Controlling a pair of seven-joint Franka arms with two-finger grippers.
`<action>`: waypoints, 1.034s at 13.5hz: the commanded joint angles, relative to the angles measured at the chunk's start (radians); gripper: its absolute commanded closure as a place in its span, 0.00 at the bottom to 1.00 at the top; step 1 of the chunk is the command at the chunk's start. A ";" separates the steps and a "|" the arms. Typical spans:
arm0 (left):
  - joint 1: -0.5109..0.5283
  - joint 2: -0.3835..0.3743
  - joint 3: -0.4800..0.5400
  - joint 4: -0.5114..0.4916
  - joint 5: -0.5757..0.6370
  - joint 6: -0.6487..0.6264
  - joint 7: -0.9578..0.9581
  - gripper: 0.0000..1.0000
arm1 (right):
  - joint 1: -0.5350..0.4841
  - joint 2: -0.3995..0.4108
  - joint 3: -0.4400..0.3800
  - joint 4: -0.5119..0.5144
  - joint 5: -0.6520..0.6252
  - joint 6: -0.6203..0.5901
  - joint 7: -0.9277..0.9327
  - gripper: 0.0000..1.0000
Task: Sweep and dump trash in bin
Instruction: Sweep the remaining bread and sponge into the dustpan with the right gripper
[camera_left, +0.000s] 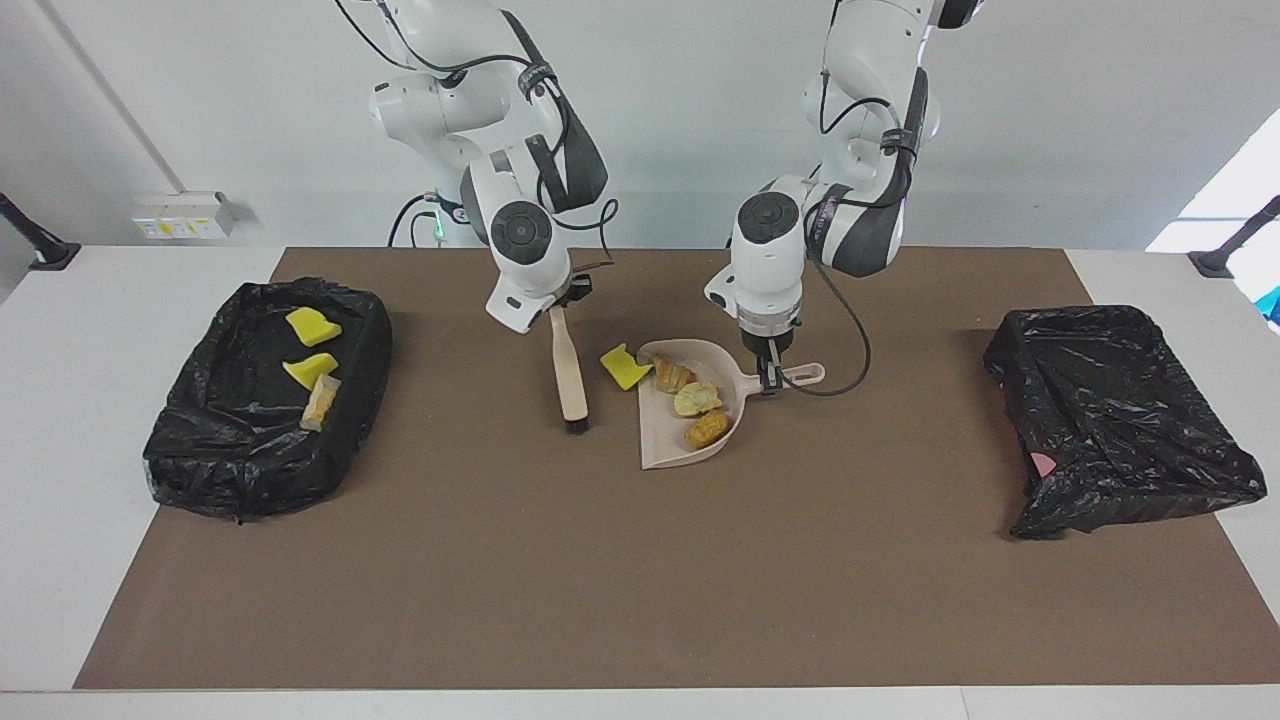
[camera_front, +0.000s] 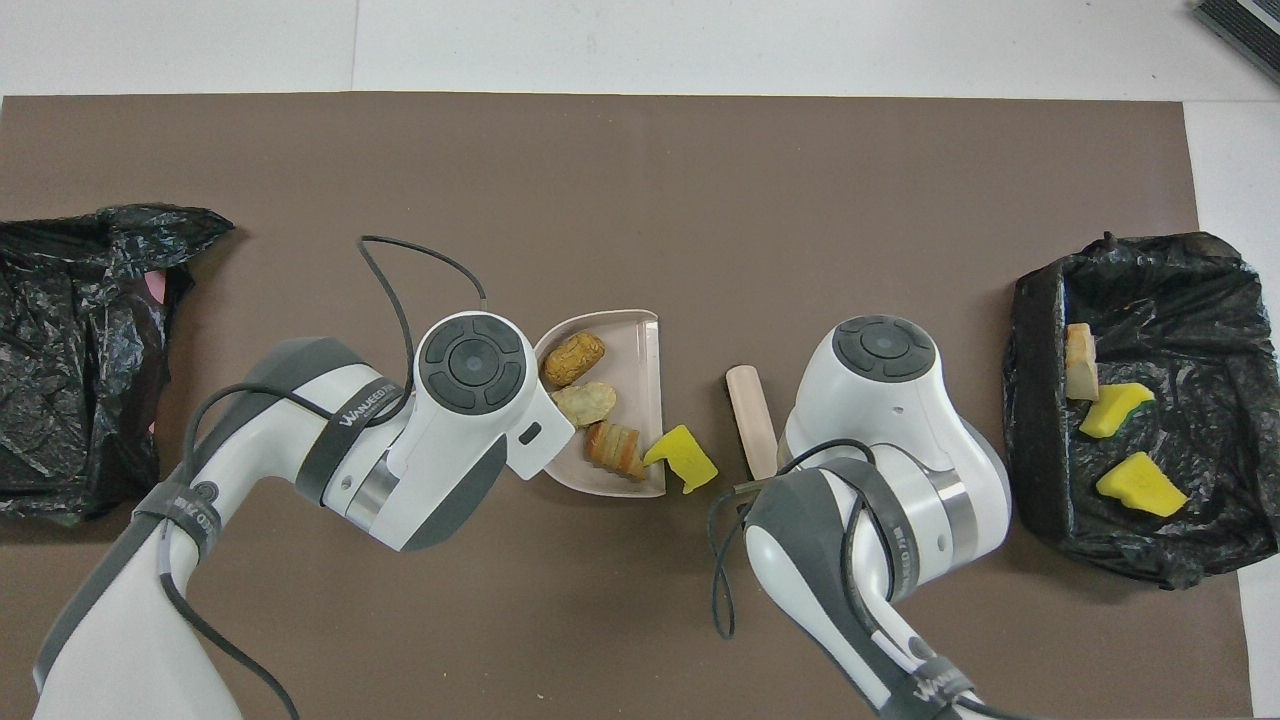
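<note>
The yellow foam chunk (camera_front: 681, 457) is at the dustpan's open edge, so the robot's right gripper should use the brush to sweep it into the pan (camera_front: 631, 402) before the left gripper lifts.
A beige dustpan (camera_left: 662, 452) lies on the brown mat at mid-table and holds three tan bread lumps (camera_left: 697, 398). It also shows in the overhead view (camera_front: 650, 335) with the lumps (camera_front: 585, 400). My left gripper (camera_left: 768, 378) is shut on the pan's handle. A yellow foam chunk (camera_left: 626, 366) lies at the pan's open edge, toward the right arm's end; the overhead view shows it too (camera_front: 682, 458). My right gripper (camera_left: 562, 305) is shut on a beige brush (camera_left: 571, 375) held nearly level just above the mat beside the chunk, clear of the pan. The brush also shows from overhead (camera_front: 752, 420).
A bin lined with a black bag (camera_left: 250, 480) stands at the right arm's end and holds two yellow chunks and one bread lump; it shows from overhead (camera_front: 1030, 420). A crumpled black bag (camera_left: 1110, 420) (camera_front: 70, 340) lies at the left arm's end.
</note>
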 joint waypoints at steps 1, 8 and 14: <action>-0.016 -0.031 0.010 -0.046 0.004 0.015 -0.022 1.00 | 0.037 -0.039 0.004 -0.041 0.108 0.037 0.084 1.00; -0.042 -0.074 0.009 -0.145 -0.023 0.107 -0.094 1.00 | 0.062 0.017 0.001 0.014 0.351 0.206 0.114 1.00; 0.035 -0.043 0.010 -0.101 -0.120 0.133 0.001 1.00 | 0.115 -0.013 0.004 0.063 0.002 0.012 0.238 1.00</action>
